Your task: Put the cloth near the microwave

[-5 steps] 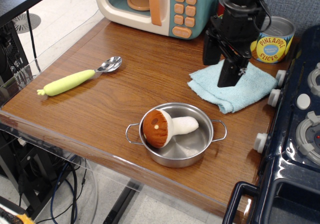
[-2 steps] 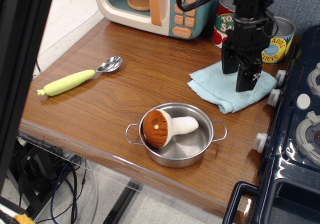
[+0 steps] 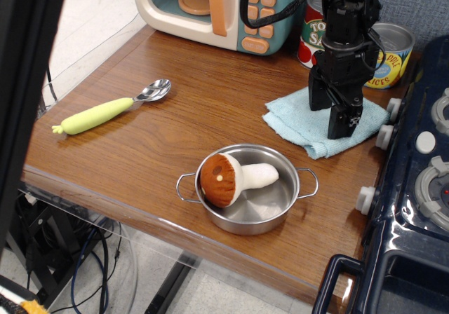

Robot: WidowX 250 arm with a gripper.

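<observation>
The cloth is folded and its layers lie together at the front corner. It should slide nearly flat and stay folded when I pull it toward the microwave.
The light blue cloth lies folded on the wooden table, to the right of centre beside the toy stove. My gripper comes straight down onto its right half, jaws apart, with both black fingertips at or just above the fabric; I cannot tell whether they touch it. Fabric shows between the fingers. The microwave, cream with a teal panel and orange buttons, stands at the table's back edge, up and left of the cloth.
Behind the gripper stand a tomato can and a pineapple can. The dark blue stove borders the right. A steel pot holding a plush mushroom sits in front; a green-handled spoon lies left.
The gripper has moved right over the cloth and dropped lower onto it. A dark blurred shape now covers the left edge of the view. The cloth has not moved.
</observation>
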